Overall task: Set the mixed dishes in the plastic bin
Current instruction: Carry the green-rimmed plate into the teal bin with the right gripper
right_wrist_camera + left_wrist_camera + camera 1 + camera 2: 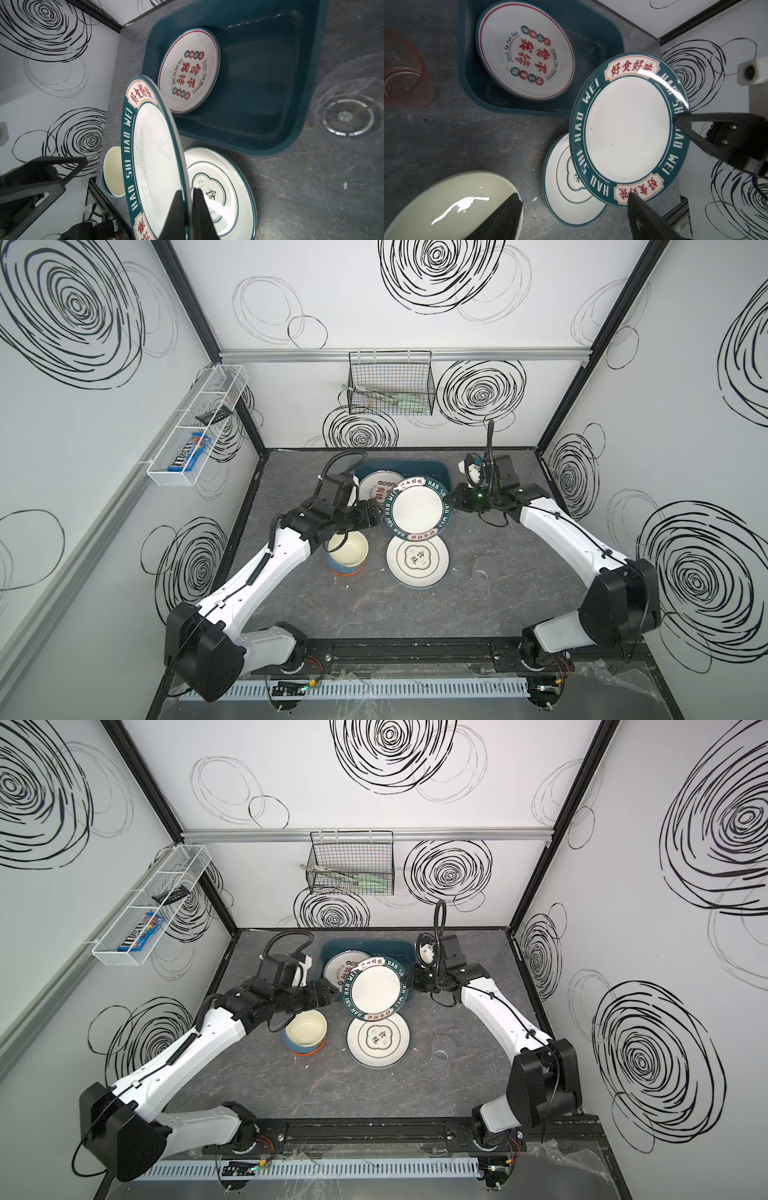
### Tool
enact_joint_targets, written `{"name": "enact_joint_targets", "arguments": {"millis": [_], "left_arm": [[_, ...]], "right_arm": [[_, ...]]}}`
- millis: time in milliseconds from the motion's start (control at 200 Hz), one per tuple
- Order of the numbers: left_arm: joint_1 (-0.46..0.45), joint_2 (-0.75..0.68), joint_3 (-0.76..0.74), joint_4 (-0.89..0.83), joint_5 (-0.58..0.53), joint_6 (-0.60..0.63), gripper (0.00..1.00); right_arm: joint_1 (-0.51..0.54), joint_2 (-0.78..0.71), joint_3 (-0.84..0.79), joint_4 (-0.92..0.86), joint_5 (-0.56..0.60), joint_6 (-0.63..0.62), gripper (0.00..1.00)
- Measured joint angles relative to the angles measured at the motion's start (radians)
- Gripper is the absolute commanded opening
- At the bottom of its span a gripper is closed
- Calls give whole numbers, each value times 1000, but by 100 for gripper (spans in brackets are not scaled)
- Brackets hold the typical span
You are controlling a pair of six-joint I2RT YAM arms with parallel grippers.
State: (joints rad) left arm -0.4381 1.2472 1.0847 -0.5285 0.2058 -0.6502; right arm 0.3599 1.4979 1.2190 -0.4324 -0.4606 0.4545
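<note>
The teal-rimmed plate (417, 510) is face up like the red-lettered plate in the bin (376, 484), so I keep moving my right gripper there until the plates stack.
A teal-rimmed white plate (417, 509) hangs tilted above the table, partly over the front wall of the plastic bin (441, 471). My right gripper (188, 190) is shut on its right rim, one finger on each face. My left gripper (573, 195) stands open at the plate's left edge, one fingertip (631, 196) over the rim and the other over the nested bowls (348, 558). A red-lettered plate (376, 487) lies inside the bin. Another white plate (417, 562) lies flat on the table under the held one. A clear tumbler (484, 570) stands to its right, and a pink tumbler (404, 70) stands beside the bin.
A black wire basket (390, 383) hangs on the back wall and a white mesh shelf (195, 427) on the left wall. The bin's right half (259, 83) holds nothing. The grey table runs forward to the black rail (407, 649) that carries both arm bases.
</note>
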Motion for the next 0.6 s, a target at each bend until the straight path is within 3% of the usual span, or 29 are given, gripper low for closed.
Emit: {"name": "enact_joint_targets", "arguments": {"millis": [600], "left_arm": [[156, 32, 0, 14, 103, 22, 86]], "right_arm": [[20, 461, 344, 104, 5, 117, 0]]}}
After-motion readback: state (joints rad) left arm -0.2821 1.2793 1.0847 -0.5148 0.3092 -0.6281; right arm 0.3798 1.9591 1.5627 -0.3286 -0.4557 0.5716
